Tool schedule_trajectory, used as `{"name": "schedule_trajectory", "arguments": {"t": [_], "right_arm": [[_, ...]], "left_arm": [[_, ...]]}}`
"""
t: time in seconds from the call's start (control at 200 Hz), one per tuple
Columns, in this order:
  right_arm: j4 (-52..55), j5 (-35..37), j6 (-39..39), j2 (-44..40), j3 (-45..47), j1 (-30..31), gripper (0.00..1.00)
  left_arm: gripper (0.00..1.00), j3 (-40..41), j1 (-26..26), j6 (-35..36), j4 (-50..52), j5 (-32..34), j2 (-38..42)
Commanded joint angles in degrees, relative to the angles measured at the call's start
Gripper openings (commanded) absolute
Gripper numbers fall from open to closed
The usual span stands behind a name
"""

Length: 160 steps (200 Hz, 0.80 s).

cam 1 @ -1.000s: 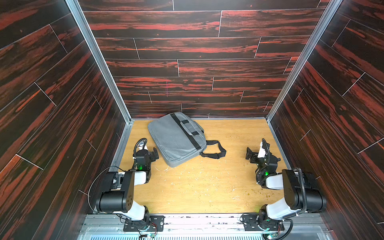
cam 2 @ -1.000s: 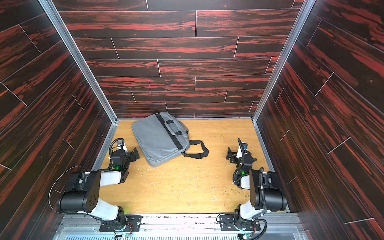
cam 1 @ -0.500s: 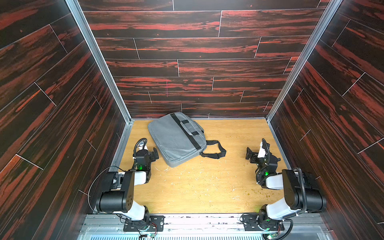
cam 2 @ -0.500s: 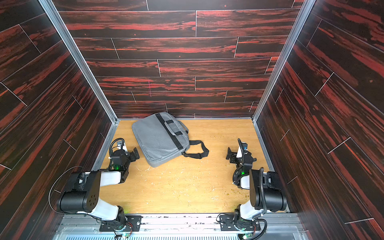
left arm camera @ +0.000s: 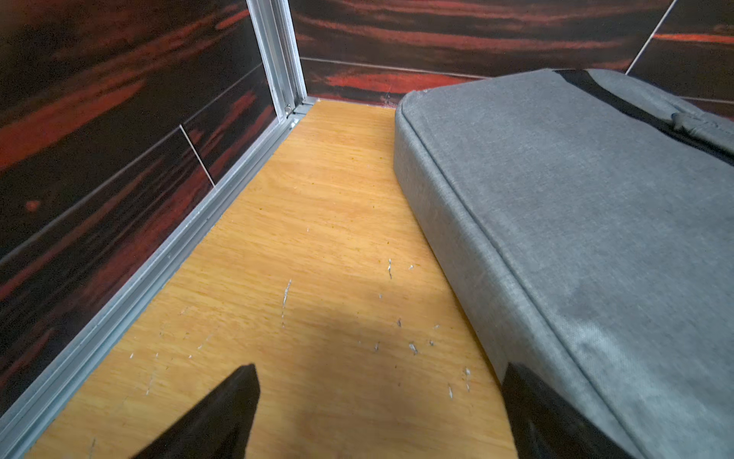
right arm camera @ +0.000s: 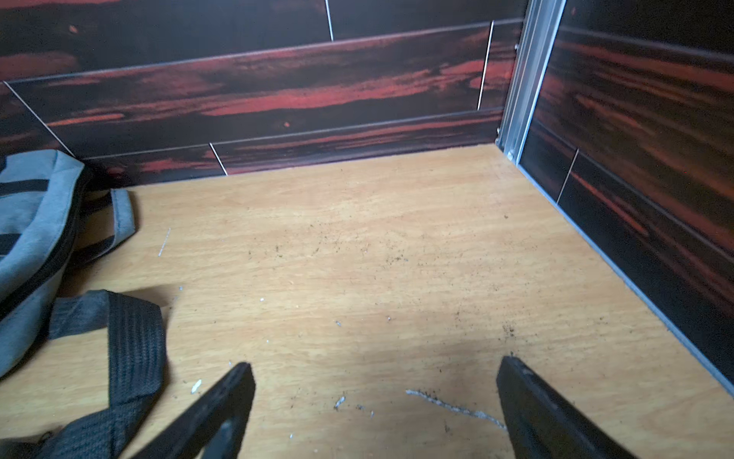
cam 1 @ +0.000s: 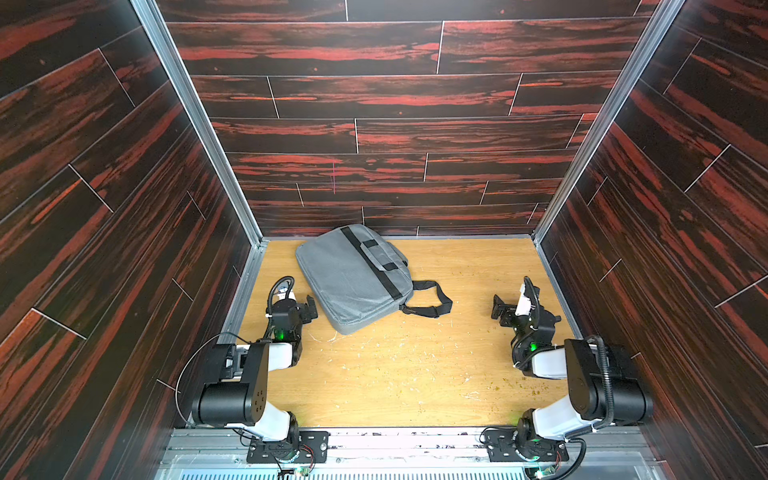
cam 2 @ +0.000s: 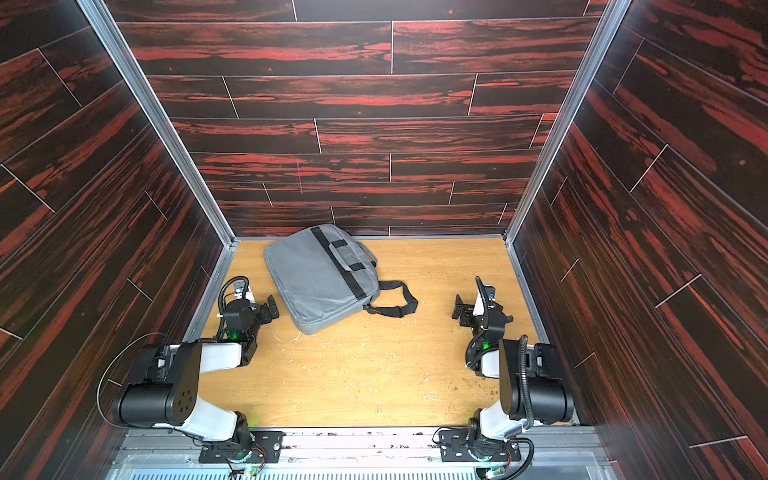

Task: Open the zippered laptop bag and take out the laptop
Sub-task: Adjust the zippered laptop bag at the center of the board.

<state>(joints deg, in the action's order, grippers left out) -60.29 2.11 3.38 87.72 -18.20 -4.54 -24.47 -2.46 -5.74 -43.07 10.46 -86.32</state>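
The two fingers of my left gripper are both next to the laptop bag's long side (left arm camera: 468, 284), so I should move back, turn and pinch its edge (cam 1: 328, 314) close to the front corner.
The zippered laptop bag (cam 1: 349, 278) (cam 2: 316, 278) lies flat and closed on the wooden floor at the back left, grey with a black stripe and its handles on top. Its black shoulder strap (cam 1: 432, 300) (right arm camera: 133, 349) trails toward the middle. The laptop is hidden. My left gripper (cam 1: 309, 308) (left arm camera: 379, 369) rests open beside the bag's (left arm camera: 576, 198) left edge, one finger close against the fabric and nothing between the fingers. On the right side, well apart from the bag (right arm camera: 31, 222), my right gripper (cam 1: 498, 307) (right arm camera: 375, 361) is open over bare floor.
Dark red-black panelled walls (cam 1: 395, 137) close in the back and both sides, with aluminium rails (left arm camera: 167, 258) along the floor edges. The wooden floor (cam 1: 395, 365) is scratched and carries small crumbs. The bag's far corner almost touches the back wall.
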Motion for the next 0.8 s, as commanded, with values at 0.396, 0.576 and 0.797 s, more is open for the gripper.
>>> {"name": "schedule_trajectory", "arguments": {"t": [0.396, 0.576, 0.797], "right_arm": [[38.7, -19.7, 6.3, -15.5, -22.1, 0.0, 0.99], [50.1, -27.4, 11.4, -13.3, -30.3, 3.4, 0.99], [59.3, -32.2, 13.9, -7.7, -37.9, 9.3, 0.98]], "left_arm": [[1.00, -22.0, -0.3, -14.4, 58.3, -2.3, 21.9], [1.00, -27.3, 0.4, -24.2, 72.2, -3.8, 22.3], [1.00, -26.1, 2.8, -34.1, 72.3, -7.9, 21.9]]}}
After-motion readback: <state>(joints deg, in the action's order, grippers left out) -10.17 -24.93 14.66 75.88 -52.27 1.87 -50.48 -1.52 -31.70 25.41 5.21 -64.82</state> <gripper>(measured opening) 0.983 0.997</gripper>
